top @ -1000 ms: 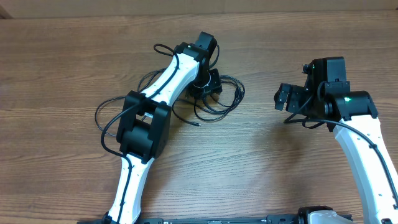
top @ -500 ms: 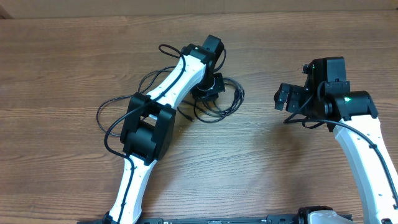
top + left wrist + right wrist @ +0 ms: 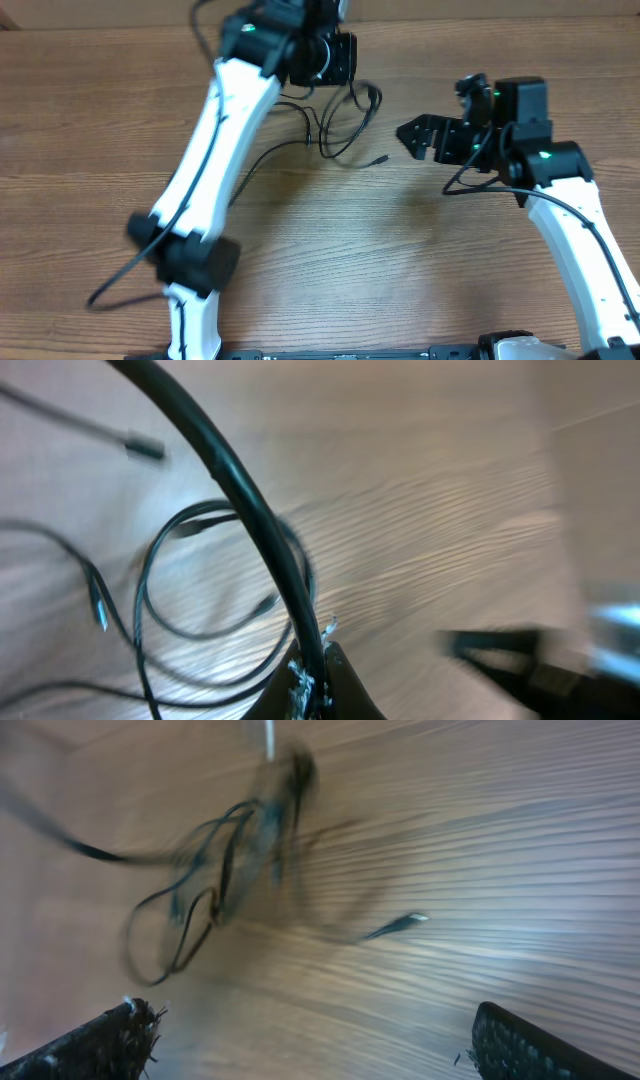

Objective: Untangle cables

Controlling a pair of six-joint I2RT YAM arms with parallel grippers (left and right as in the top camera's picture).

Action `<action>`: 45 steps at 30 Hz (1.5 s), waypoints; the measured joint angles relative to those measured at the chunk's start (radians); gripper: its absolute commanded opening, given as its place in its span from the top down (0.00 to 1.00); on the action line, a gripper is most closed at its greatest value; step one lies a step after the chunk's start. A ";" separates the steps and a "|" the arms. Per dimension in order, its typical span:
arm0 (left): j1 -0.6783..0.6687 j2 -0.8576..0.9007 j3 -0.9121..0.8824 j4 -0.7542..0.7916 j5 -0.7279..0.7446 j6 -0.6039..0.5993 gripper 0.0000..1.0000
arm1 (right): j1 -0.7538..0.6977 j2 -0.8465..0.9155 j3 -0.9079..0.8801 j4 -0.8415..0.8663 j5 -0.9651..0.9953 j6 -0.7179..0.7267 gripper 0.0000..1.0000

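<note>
The cable in the robot's left gripper has tangled loops [image 3: 325, 138] hanging from it, so next the right gripper takes hold of the hanging bundle [image 3: 371, 98] while the left gripper keeps that cable up.
The cables [image 3: 340, 120] are thin black cords that hang in loops below my left gripper [image 3: 333, 62] at the far middle of the table. One plug end [image 3: 381, 158] points right. In the left wrist view my left gripper [image 3: 315, 668] is shut on one black cable [image 3: 250, 510], and the other loops [image 3: 200, 575] trail below it. My right gripper [image 3: 424, 136] is open and empty, just right of the cables. In the right wrist view its fingers [image 3: 115, 1035] stand wide apart, with the blurred cable bundle [image 3: 215, 870] and a silver-tipped plug [image 3: 400, 925] ahead.
The wooden table [image 3: 400, 260] fills the view, with its far edge [image 3: 500, 20] at the top. The left arm [image 3: 220, 150] stretches from the near left to the far middle. The right arm [image 3: 580, 250] stands at the right.
My left gripper has moved toward the far edge and risen, dragging the cable bundle with it and stretching it out. My right gripper has moved left, nearer the cables.
</note>
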 measured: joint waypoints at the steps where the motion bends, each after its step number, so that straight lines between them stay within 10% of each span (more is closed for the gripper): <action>1: 0.000 -0.032 0.005 0.005 0.004 0.005 0.96 | 0.011 0.012 0.000 0.009 -0.016 0.000 0.00; 22: 0.000 -0.155 0.019 -0.024 0.055 0.019 0.96 | 0.062 0.077 0.000 0.406 -0.278 0.124 0.02; 26: 0.000 -0.155 0.019 -0.025 0.071 0.021 0.96 | 0.062 0.077 0.000 0.478 -0.211 0.196 0.34; 37: 0.000 -0.163 0.019 0.024 0.119 0.027 0.96 | 0.063 0.093 0.001 0.353 -0.097 0.283 0.56; 42: 0.000 -0.193 0.019 0.032 0.114 0.038 0.96 | 0.063 0.100 0.001 0.374 -0.164 0.286 0.95; 45: 0.000 -0.208 0.019 0.036 0.114 0.040 0.96 | 0.063 0.100 0.001 0.357 -0.201 0.293 0.96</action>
